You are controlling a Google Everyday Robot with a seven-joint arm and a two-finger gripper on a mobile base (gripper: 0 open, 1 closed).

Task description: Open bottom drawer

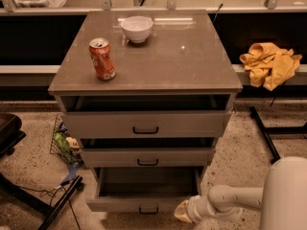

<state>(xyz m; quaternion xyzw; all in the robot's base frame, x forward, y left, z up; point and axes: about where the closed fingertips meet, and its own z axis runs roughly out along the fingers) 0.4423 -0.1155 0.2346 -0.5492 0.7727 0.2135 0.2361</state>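
Note:
Next, my gripper reaches over the partly open bottom drawer's front into the drawer and pushes it further open from inside, because my gripper is outside that front now.
The bottom drawer is the lowest of three in the grey-beige cabinet. It stands pulled out, with its plain grey inside showing and its small black bar handle at the centre of the front. My gripper, with a beige tip on a white arm, is low at the right end of the bottom drawer's front, to the right of the handle. The middle drawer and the top drawer each stand pulled out a little.
A red soda can and a white bowl stand on the cabinet top. A yellow cloth lies on a ledge at right. A wire basket with litter and black chair legs are on the floor at left.

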